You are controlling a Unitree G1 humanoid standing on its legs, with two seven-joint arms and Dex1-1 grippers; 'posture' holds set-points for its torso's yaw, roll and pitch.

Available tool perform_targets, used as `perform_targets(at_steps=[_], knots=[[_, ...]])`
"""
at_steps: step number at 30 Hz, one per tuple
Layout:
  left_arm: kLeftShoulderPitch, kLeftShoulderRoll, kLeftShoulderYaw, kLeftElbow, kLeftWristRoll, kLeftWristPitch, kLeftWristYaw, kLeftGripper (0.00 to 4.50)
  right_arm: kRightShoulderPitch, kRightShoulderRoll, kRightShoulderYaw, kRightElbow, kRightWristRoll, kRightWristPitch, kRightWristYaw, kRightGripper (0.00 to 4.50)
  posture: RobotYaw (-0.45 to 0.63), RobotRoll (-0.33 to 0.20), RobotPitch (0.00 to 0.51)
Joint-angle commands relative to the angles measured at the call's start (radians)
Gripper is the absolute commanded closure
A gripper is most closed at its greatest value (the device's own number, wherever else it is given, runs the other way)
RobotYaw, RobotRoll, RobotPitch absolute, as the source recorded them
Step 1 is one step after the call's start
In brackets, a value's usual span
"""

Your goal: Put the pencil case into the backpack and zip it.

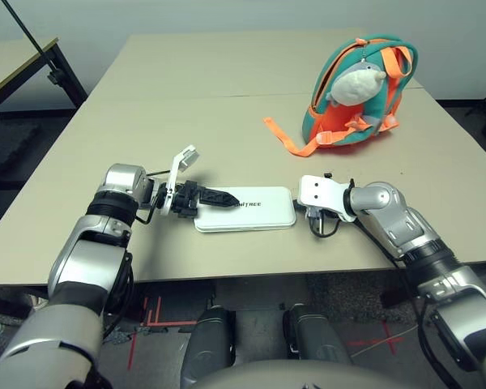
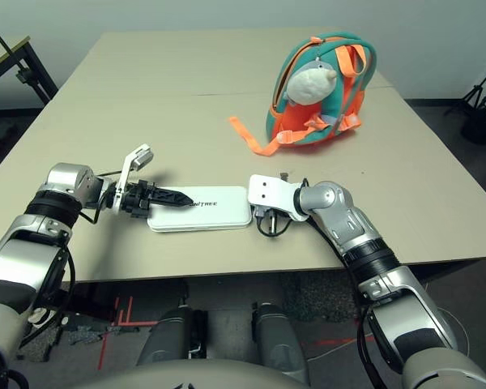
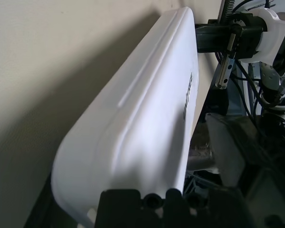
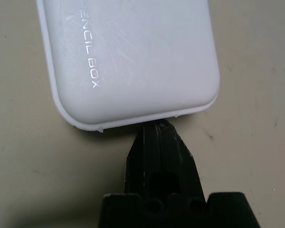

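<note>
The pencil case [image 1: 245, 209] will slide in end first when I push it, because a dark gap [image 1: 330, 75] shows between the backpack's orange zipper edges.
The white pencil case [image 1: 255, 211] is tilted near the table's front edge, lettering up, its left end raised on my left gripper's lower finger. My left gripper [image 1: 227, 199] is open at its left end, with one black finger lying over the top of the case [image 3: 147, 123]; the other finger is hidden. My right gripper [image 4: 157, 130] is shut, and its tip touches the middle of the case's right end [image 4: 133, 52]. The teal and orange backpack [image 1: 405, 61] stands upright at the back right, well beyond both grippers. A grey-white plush toy [image 1: 356, 83] hangs on its front.
An orange strap [image 1: 296, 142] trails from the backpack across the beige table [image 1: 186, 81] toward the middle. A second table [image 1: 16, 65] stands at the far left. The pencil case sits close to the table's front edge.
</note>
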State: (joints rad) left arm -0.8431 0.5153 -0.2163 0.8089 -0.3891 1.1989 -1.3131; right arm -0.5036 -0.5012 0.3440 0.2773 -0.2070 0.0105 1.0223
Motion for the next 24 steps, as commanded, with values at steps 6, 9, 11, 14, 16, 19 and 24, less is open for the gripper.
perform_targets(at_steps=[6,9,11,14,16,19,24], knots=[[-0.002,-0.004,0.064,0.012,-0.015,-0.036,0.009,1.35,0.006,-0.029,-0.025,0.016,0.035,0.01,-0.004,4.5,-0.13,0.0,0.045],[-0.009,0.003,0.079,0.009,-0.013,-0.043,0.01,1.35,0.006,-0.052,-0.06,0.016,0.063,0.036,-0.015,4.5,-0.13,0.0,0.044],[-0.018,0.012,0.095,0.005,-0.017,-0.046,0.011,1.35,0.009,-0.059,-0.111,0.008,0.108,0.085,-0.023,4.1,-0.13,0.0,0.044],[-0.027,0.035,0.109,-0.004,-0.012,-0.064,0.011,1.35,0.016,-0.074,-0.212,-0.006,0.189,0.164,-0.04,3.26,-0.13,0.0,0.044],[-0.029,0.048,0.118,-0.014,-0.009,-0.08,0.012,1.35,0.019,-0.089,-0.268,-0.005,0.224,0.194,-0.063,2.41,-0.12,0.0,0.043],[-0.03,0.069,0.132,-0.034,-0.008,-0.1,0.021,1.35,0.013,-0.102,-0.361,0.012,0.261,0.243,-0.139,1.29,-0.12,0.0,0.043],[-0.027,0.098,0.156,-0.072,-0.001,-0.137,0.047,1.35,-0.015,-0.06,-0.525,-0.014,0.364,0.395,-0.301,0.0,-0.12,0.0,0.041]])
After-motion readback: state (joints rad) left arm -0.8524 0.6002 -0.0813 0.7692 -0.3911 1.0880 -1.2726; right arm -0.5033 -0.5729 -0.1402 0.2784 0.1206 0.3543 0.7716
